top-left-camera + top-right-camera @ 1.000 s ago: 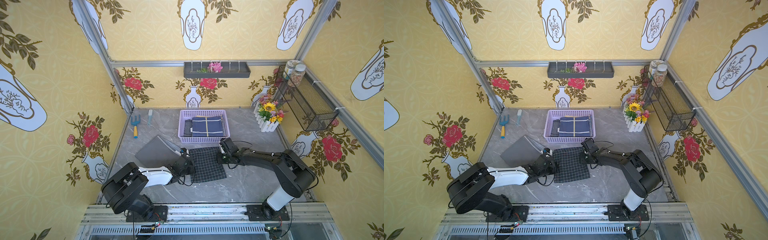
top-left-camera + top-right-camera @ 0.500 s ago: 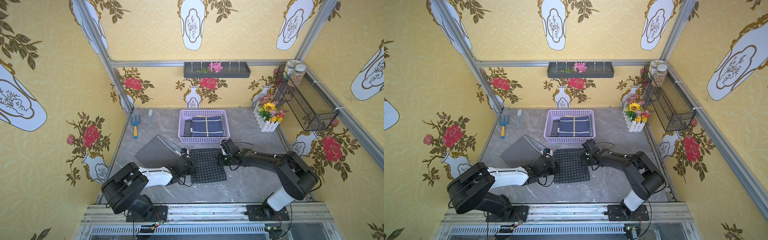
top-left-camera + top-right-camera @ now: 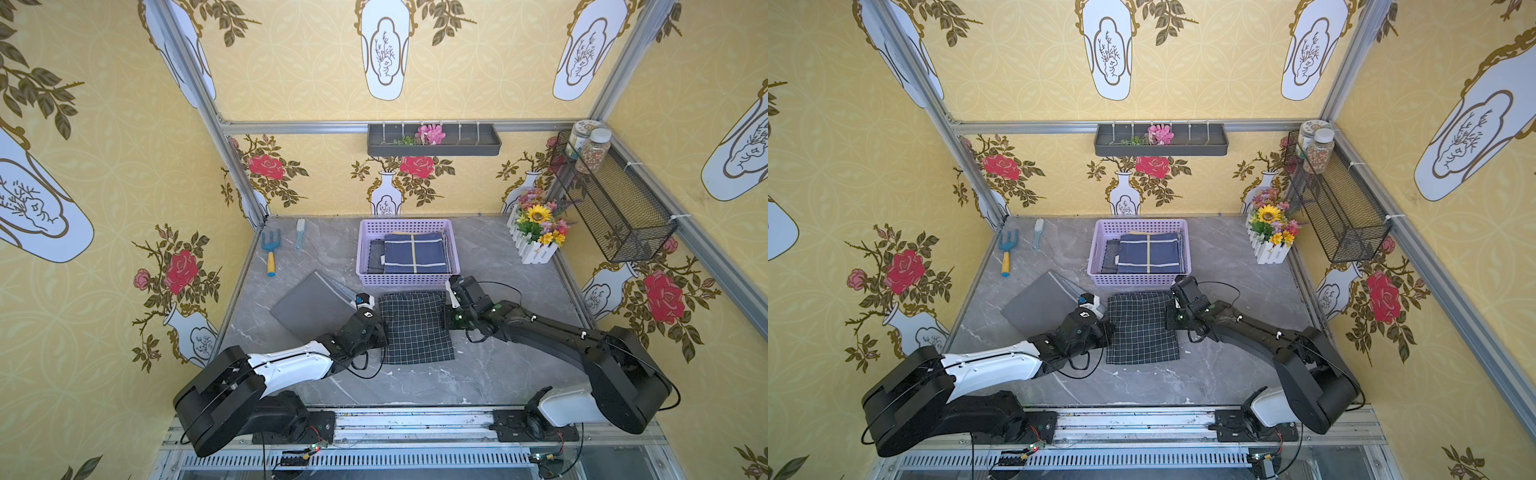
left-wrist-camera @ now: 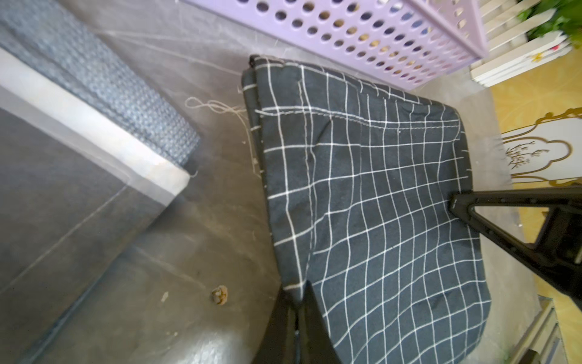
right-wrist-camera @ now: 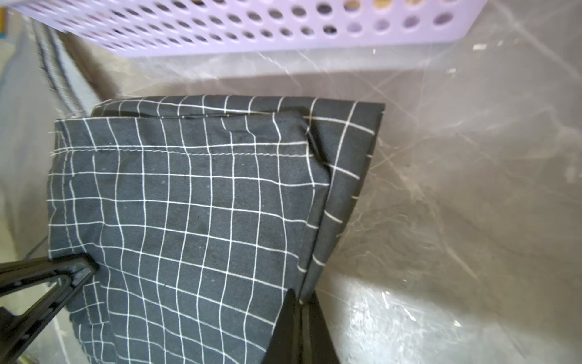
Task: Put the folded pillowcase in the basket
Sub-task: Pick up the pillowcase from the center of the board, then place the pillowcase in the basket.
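I should next raise my left gripper and move it forward over the basket, as both grippers pinch opposite edges of the folded pillowcase (image 3: 386,312), and then let go of the pillowcase above the navy cloth (image 3: 414,252).
The folded pillowcase (image 3: 415,326) (image 3: 1142,328), dark with a white grid, is held just above the grey tabletop in front of the lilac perforated basket (image 3: 409,225) (image 3: 1140,226). My left gripper (image 3: 383,332) (image 3: 1111,328) is shut on its left edge. In the left wrist view the left gripper (image 4: 299,296) pinches the pillowcase (image 4: 362,189) at the hem, with the basket (image 4: 362,34) beyond. My right gripper (image 3: 446,320) (image 3: 1169,320) is shut on the opposite edge. In the right wrist view the right gripper (image 5: 300,299) clamps the layered edge of the pillowcase (image 5: 189,205) below the basket (image 5: 252,28).
A navy folded cloth (image 3: 415,257) with yellow lines lies in the basket. A grey flat fabric item (image 3: 311,309) lies to the left of the pillowcase. A blue hand rake (image 3: 271,249) and a brush (image 3: 300,232) lie at the back left. A flower box (image 3: 536,232) stands at the back right under a wire wall basket (image 3: 611,199).
The right gripper has closed on the pillowcase's right edge. The left gripper has stayed shut on the left edge, and both arms have lifted a little.
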Tool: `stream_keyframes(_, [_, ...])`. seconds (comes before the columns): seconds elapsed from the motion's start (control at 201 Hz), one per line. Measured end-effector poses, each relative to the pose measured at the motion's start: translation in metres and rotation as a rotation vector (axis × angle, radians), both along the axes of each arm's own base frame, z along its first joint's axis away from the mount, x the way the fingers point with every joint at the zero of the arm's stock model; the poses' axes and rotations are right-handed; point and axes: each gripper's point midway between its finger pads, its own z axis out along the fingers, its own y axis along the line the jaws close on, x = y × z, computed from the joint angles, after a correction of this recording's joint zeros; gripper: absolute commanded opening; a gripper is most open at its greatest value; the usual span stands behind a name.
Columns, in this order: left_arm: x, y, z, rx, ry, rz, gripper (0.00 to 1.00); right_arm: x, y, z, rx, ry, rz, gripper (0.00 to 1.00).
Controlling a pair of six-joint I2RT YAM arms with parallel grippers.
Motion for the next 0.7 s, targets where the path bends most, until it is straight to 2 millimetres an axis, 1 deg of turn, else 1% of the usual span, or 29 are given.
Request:
stream_keyframes(0.124, [0.002, 0.001, 0.019, -0.02, -0.046, 0.004, 0.0, 0.001, 0.0, 0.019, 0.032, -0.05, -0.001, 0.05])
stream_keyframes(0.209, [0.007, 0.001, 0.036, -0.028, -0.086, 0.01, 0.0, 0.002, 0.0, 0.032, 0.049, -0.088, -0.001, 0.05])
stream_keyframes(0.309, [0.014, 0.001, 0.055, -0.027, -0.133, 0.021, 0.0, 0.008, 0.001, 0.051, 0.066, -0.135, -0.005, 0.05])
stream_keyframes(0.458, [0.027, 0.002, 0.082, -0.002, -0.206, 0.033, 0.0, 0.024, 0.002, 0.079, 0.084, -0.207, -0.018, 0.05])
stream_keyframes(0.548, [0.036, 0.002, 0.097, 0.013, -0.245, 0.044, 0.0, 0.035, 0.002, 0.093, 0.096, -0.237, -0.029, 0.05])
stream_keyframes(0.697, [0.057, 0.005, 0.111, 0.036, -0.282, 0.054, 0.0, 0.054, 0.0, 0.109, 0.113, -0.269, -0.039, 0.05])
